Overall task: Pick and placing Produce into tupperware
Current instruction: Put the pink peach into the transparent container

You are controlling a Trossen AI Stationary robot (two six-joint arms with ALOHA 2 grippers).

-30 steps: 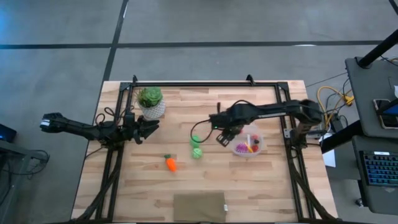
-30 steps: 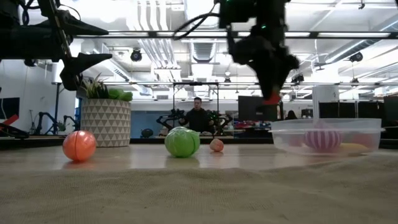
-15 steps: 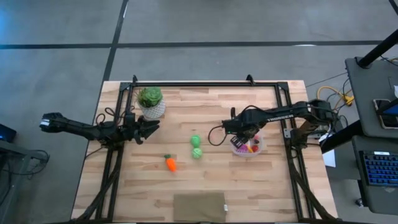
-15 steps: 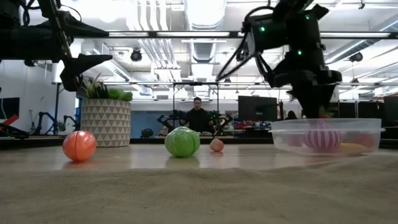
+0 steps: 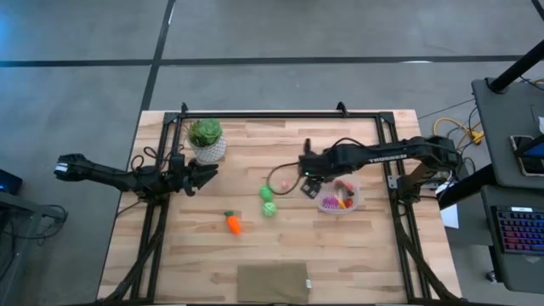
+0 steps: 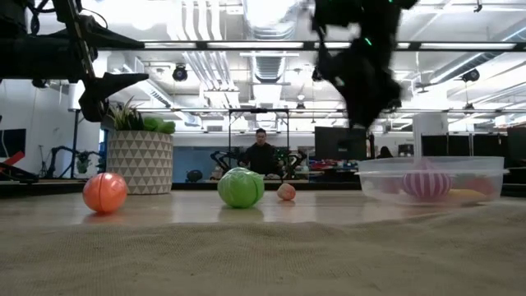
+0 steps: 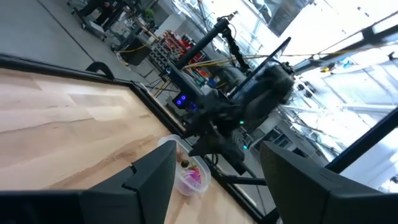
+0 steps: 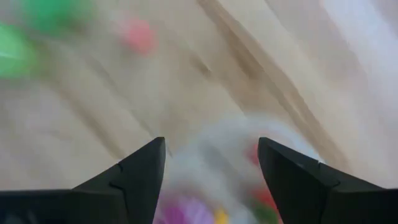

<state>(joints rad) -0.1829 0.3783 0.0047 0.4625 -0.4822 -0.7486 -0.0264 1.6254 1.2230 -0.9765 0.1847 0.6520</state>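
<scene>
I should stay on my way because the small pinkish piece (image 6: pixel 286 191) is clear of the green ball. My right gripper should keep moving toward that piece (image 5: pixel 284 184) until its open fingers are on both sides of it.
My right gripper (image 5: pixel 307 184) hangs open and empty above the table, just left of the round clear tupperware (image 5: pixel 338 197). The tupperware (image 6: pixel 431 163) holds a magenta bunch (image 6: pixel 426 182), red pieces and a yellow piece. Two green balls (image 5: pixel 267 192) (image 5: pixel 269 208) lie on the wood left of my right gripper, and the orange carrot (image 5: pixel 233 223) lies nearer the near edge. A small pinkish piece (image 6: pixel 285 191) rests on the table beside the green ball (image 6: pixel 241 187). My left gripper (image 5: pixel 212 174) waits open beside the plant pot.
A leafy plant in a white patterned pot (image 5: pixel 206 140) stands at the far left of the table. A flat grey-green mat (image 5: pixel 272 282) lies at the near edge. Black frame rails run along the table's sides. A person sits far off in the room (image 6: pixel 261 152).
My right gripper carried a small red piece toward the table's right, dipped into the tupperware, then rose and came back left of it. No red piece shows at its fingertips now. The left arm has kept still.
</scene>
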